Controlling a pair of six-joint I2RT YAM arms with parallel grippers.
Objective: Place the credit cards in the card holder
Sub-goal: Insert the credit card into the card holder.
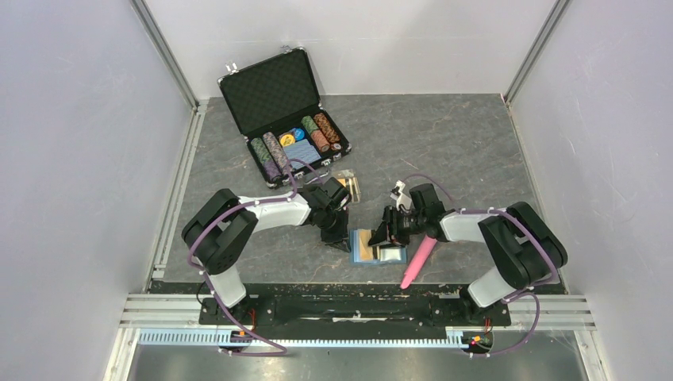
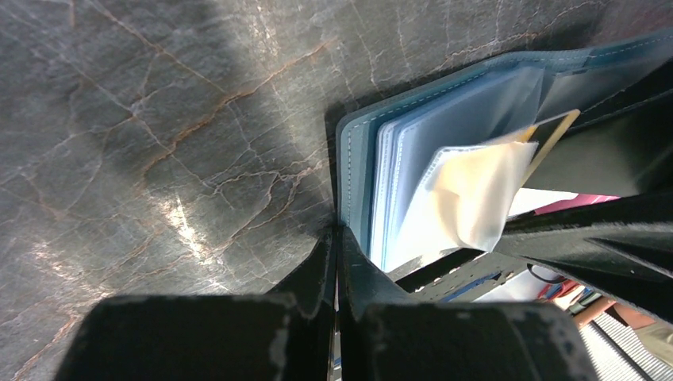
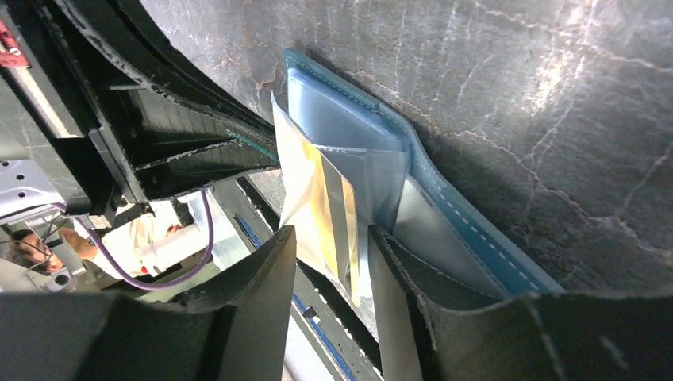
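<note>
The gold card's edge (image 3: 350, 224) sticks out past the raised clear sleeve. My right gripper should close near the card's lower corner (image 3: 354, 278) and push the card further in.
The teal card holder (image 1: 390, 256) lies open near the table's front edge, clear sleeves fanned up. A gold credit card (image 1: 364, 248) sits in it. In the right wrist view the gold card (image 3: 321, 198) is inside a raised clear sleeve of the holder (image 3: 476, 230). My right gripper (image 3: 333, 232) is open with that sleeve between its fingers, which stand apart from it. My left gripper (image 2: 337, 232) is shut, its tips pressed at the left edge of the holder's cover (image 2: 353, 159). The card's edge (image 2: 551, 135) shows past the sleeve. More cards (image 1: 349, 187) lie behind the left gripper (image 1: 340, 240).
An open black chip briefcase (image 1: 286, 111) with rows of poker chips stands at the back left. A pink stick-like object (image 1: 418, 262) lies just right of the holder, under the right arm. Metal rails run along the table's front edge (image 1: 357, 305).
</note>
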